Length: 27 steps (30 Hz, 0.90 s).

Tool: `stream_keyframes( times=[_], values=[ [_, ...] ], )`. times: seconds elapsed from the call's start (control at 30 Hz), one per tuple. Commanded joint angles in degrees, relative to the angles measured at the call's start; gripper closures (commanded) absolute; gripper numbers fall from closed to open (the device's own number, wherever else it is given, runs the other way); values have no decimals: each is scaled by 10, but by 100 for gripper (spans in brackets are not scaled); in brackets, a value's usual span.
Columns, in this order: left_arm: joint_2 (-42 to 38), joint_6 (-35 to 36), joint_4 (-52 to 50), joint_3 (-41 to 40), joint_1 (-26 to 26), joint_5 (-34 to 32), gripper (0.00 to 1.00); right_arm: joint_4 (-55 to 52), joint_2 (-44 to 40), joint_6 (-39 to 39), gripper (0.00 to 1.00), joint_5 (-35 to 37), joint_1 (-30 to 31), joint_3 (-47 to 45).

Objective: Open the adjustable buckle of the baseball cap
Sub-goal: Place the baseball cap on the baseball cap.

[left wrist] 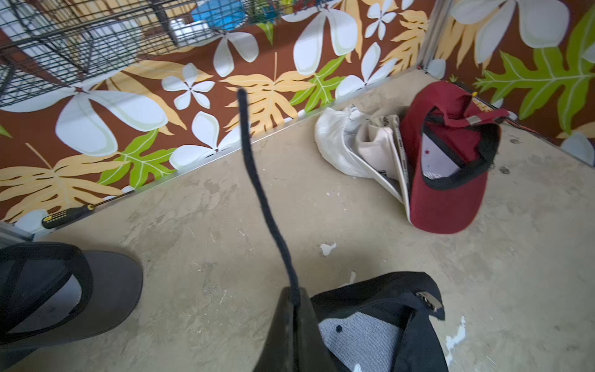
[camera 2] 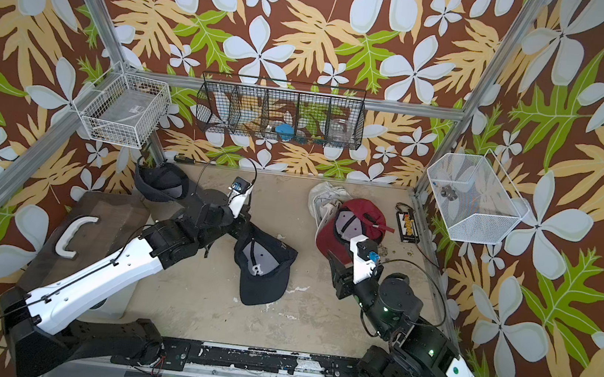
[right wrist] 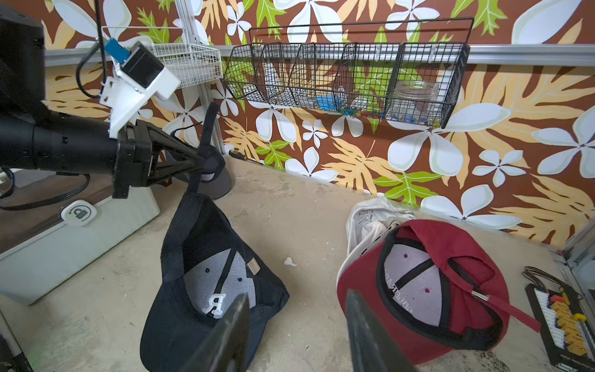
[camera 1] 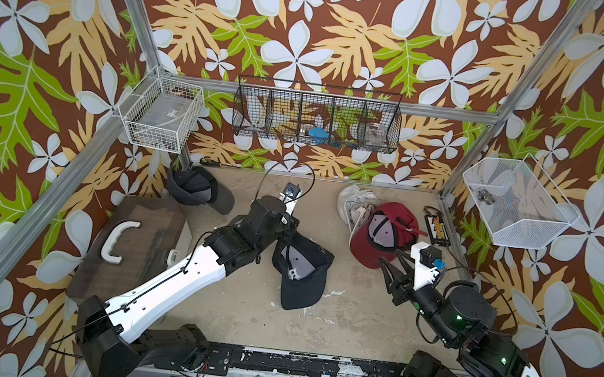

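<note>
My left gripper is holding the navy cap with the black strap clear of the metal buckle [right wrist: 253, 266], so it should keep moving toward the dark grey cap [camera 1: 200, 188] and let go of the navy cap there.
A navy baseball cap [camera 1: 302, 274] [camera 2: 264, 270] lies inside up in the middle of the table, its back edge lifted. My left gripper [right wrist: 197, 162] [left wrist: 294, 298] is shut on the cap's black strap [left wrist: 254, 180], whose free end sticks out past the jaws. The metal buckle [right wrist: 253, 266] [left wrist: 428, 301] sits on the cap's other back band, apart from that strap end. My right gripper [camera 1: 392, 259] [right wrist: 296, 294] hovers open to the right of the cap, in front of a red cap, with nothing between its fingers.
A red cap [camera 1: 380, 233] leans on a white cap [camera 1: 355, 203] at the back right. A dark grey cap [camera 1: 196, 189] lies at the back left, beside a case with a white handle [camera 1: 131, 247]. A connector board [camera 1: 437, 228] and a screwdriver [camera 1: 210, 162] lie by the walls.
</note>
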Motion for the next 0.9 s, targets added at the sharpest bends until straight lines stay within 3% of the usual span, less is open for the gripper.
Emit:
stream_keyframes(
  times=[0.0, 0.87],
  values=[
    [10, 0, 30, 19, 25, 27, 100, -17, -10, -9, 49, 20, 0, 3],
    [155, 24, 17, 191, 222, 93, 100, -47, -78, -35, 46, 47, 0, -45]
  ],
)
